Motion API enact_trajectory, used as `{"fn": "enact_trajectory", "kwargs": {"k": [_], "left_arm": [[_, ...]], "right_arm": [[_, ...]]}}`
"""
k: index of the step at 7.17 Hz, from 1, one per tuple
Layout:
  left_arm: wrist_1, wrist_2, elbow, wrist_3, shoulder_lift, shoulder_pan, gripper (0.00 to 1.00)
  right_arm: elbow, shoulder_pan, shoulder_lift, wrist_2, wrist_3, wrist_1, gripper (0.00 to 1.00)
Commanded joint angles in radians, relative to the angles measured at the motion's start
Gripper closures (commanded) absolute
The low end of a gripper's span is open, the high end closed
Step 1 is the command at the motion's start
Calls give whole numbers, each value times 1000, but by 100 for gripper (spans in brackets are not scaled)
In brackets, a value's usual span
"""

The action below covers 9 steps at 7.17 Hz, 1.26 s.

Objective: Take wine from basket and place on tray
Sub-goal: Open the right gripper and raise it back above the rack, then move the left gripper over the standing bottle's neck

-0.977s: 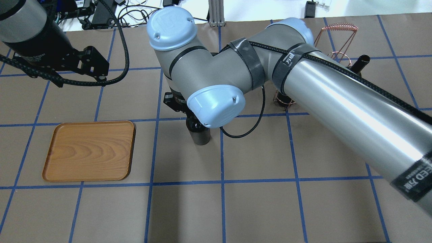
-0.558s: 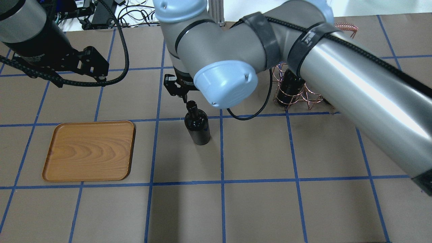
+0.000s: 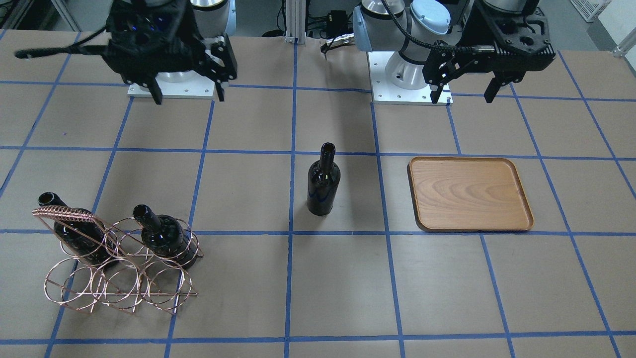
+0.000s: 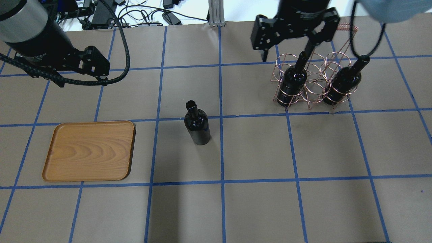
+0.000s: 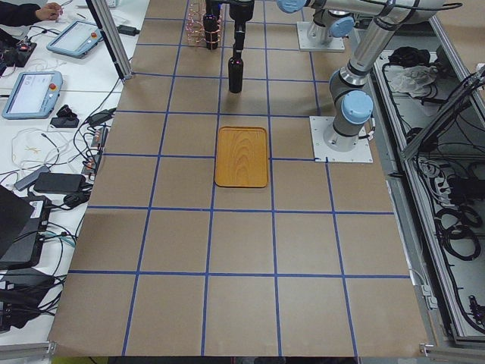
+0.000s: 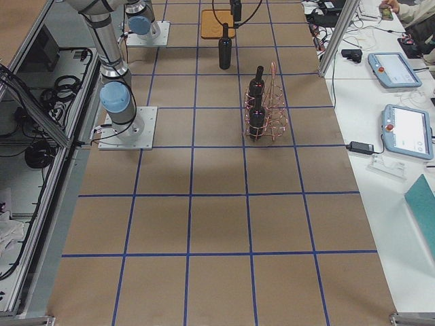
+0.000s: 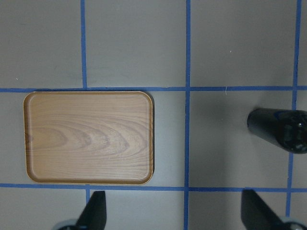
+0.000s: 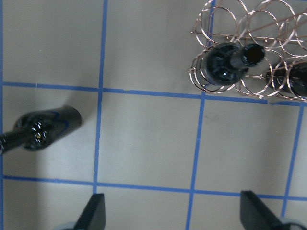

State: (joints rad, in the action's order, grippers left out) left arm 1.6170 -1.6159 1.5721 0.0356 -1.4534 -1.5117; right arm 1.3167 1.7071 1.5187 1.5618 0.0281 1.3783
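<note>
Next, I bring my left gripper across, grab the bottle's neck (image 3: 327, 156) and carry the bottle onto the tray, since the wine bottle stands midway (image 3: 323, 190) from the basket to the tray.
One wine bottle (image 4: 197, 126) stands upright on the table between the tray and the basket, and nothing holds it; it also shows in the front view (image 3: 323, 181). Two more bottles (image 4: 293, 79) (image 4: 342, 84) lean in the copper wire basket (image 4: 312, 92). The wooden tray (image 4: 89, 150) lies bare at the left. My right gripper (image 3: 189, 97) is open and empty, high above the table near the basket; its wrist view shows the standing bottle (image 8: 43, 129) and the basket (image 8: 230, 28) below. My left gripper (image 3: 462, 97) is open and empty, behind the tray (image 7: 88, 136).
Blue tape lines divide the brown table (image 4: 256, 202) into squares. The arm bases (image 3: 410, 74) stand at the robot's edge. Cables (image 4: 135, 13) lie past the far edge in the overhead view. Desks with tablets (image 6: 408, 129) stand along the operators' side.
My right arm has lifted off the standing bottle and swung back to the right toward the basket. The bottle stays upright on the table. The left arm has not moved.
</note>
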Motion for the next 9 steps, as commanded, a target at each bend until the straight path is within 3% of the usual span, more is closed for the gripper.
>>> {"fn": "enact_trajectory", "kwargs": {"k": [1, 3, 6, 8, 9], "left_arm": [[-23, 8, -13, -191, -34, -40, 0], [-139, 8, -21, -342, -94, -250, 0], [-180, -7, -38, -531, -206, -506, 0], [-177, -15, -34, -384, -220, -465, 0], [-169, 0, -27, -331, -225, -352, 0]], "right_arm": [[19, -105, 35, 0, -160, -48, 0], [50, -112, 40, -17, -192, -39, 0], [102, -121, 40, 4, -192, 21, 0], [108, -121, 40, 4, -197, 18, 0], [108, -121, 40, 4, -195, 19, 0]]}}
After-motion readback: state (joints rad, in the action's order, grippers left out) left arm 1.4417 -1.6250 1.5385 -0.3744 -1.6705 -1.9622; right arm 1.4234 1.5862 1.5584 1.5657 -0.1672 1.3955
